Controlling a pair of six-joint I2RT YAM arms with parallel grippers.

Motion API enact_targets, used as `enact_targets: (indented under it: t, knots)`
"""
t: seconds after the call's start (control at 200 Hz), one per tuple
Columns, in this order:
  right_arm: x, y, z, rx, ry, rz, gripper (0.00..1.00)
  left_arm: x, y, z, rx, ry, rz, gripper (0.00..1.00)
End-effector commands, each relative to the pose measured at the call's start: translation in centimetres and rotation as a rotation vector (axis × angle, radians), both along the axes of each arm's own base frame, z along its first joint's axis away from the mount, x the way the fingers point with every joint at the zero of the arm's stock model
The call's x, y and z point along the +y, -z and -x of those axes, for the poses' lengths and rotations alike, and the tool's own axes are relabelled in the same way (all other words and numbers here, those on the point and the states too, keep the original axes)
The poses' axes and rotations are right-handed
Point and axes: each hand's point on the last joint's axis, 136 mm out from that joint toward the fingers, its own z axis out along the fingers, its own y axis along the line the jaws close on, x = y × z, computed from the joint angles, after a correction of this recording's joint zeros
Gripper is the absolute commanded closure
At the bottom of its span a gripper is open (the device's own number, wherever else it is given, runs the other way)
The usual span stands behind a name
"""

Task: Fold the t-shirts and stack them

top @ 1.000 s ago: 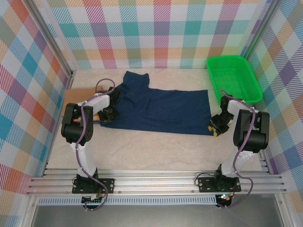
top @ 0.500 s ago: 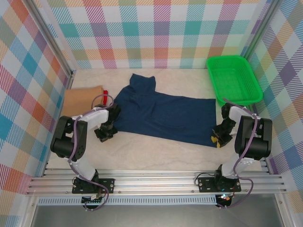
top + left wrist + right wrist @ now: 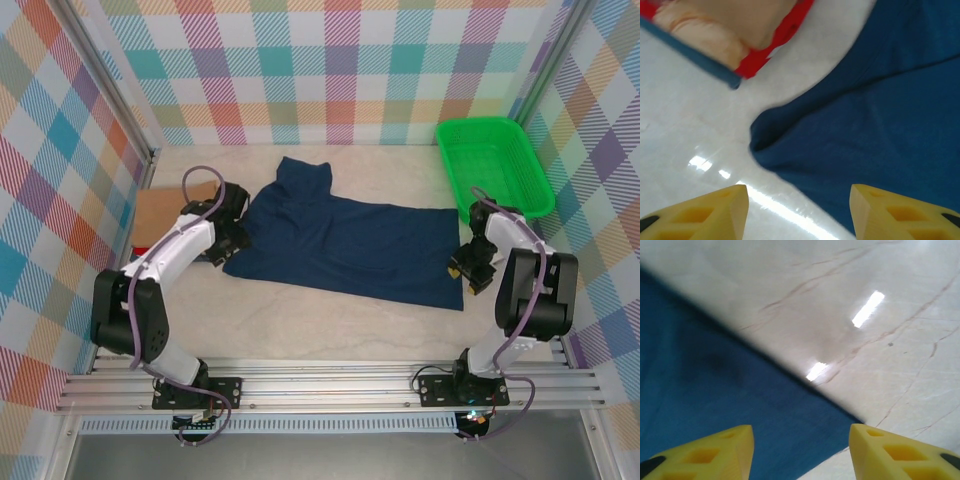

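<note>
My fingers are about to pull the corners of the navy t-shirt (image 3: 350, 235), lying flat, its near edge slanting (image 3: 345, 289), so the whole t-shirt, sleeve included, will slide along and straighten.
A dark navy t-shirt (image 3: 350, 245) lies flat across the middle of the table, one sleeve pointing to the far side. My left gripper (image 3: 234, 240) hovers open over its left corner; in the left wrist view the open gripper (image 3: 797, 210) frames the navy cloth (image 3: 880, 115) edge and bare table. A folded stack sits at the far left, tan shirt (image 3: 165, 210) on top; the tan shirt (image 3: 740, 25), red shirt (image 3: 775, 45) and blue shirt (image 3: 690, 50) show layered. My right gripper (image 3: 466, 268) is open above the navy shirt's (image 3: 715, 400) near right corner, empty between its fingers (image 3: 800, 450).
A green plastic basket (image 3: 495, 165) stands at the far right, just beyond the right arm. Plaid walls close in the table on three sides. Pale marble tabletop (image 3: 320, 320) lies bare between the shirt and the arm bases.
The navy shirt has slid to the right and now lies slightly skewed. My left arm has swung out to the left, with its gripper at the shirt's left corner. My right gripper has shifted slightly farther away.
</note>
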Motion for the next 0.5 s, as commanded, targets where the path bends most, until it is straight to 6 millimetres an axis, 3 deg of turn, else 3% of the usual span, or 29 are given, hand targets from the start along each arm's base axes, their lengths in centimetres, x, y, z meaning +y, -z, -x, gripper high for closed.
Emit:
enact_targets:
  t: [0.0, 0.13, 0.42, 0.455, 0.495]
  knots:
    - [1.6, -1.0, -0.1, -0.033, -0.043, -0.064, 0.44, 0.3, 3.7, 1.0, 0.13, 0.053, 0.027, 0.46]
    - [2.2, -0.7, 0.5, -0.026, -0.036, -0.093, 0.43, 0.0, 5.9, 1.2, 0.175, 0.077, 0.045, 0.5]
    - [1.9, 1.3, 1.2, 0.032, -0.039, -0.084, 0.43, 2.5, 8.3, 1.5, 0.236, 0.068, -0.099, 0.6]
    - [1.9, 1.6, 1.3, 0.04, -0.036, -0.086, 0.43, 2.4, 8.7, 1.4, 0.232, 0.069, -0.091, 0.63]
    - [2.0, 2.0, 1.3, 0.051, -0.03, -0.088, 0.43, 2.3, 9.1, 1.3, 0.233, 0.07, -0.085, 0.75]
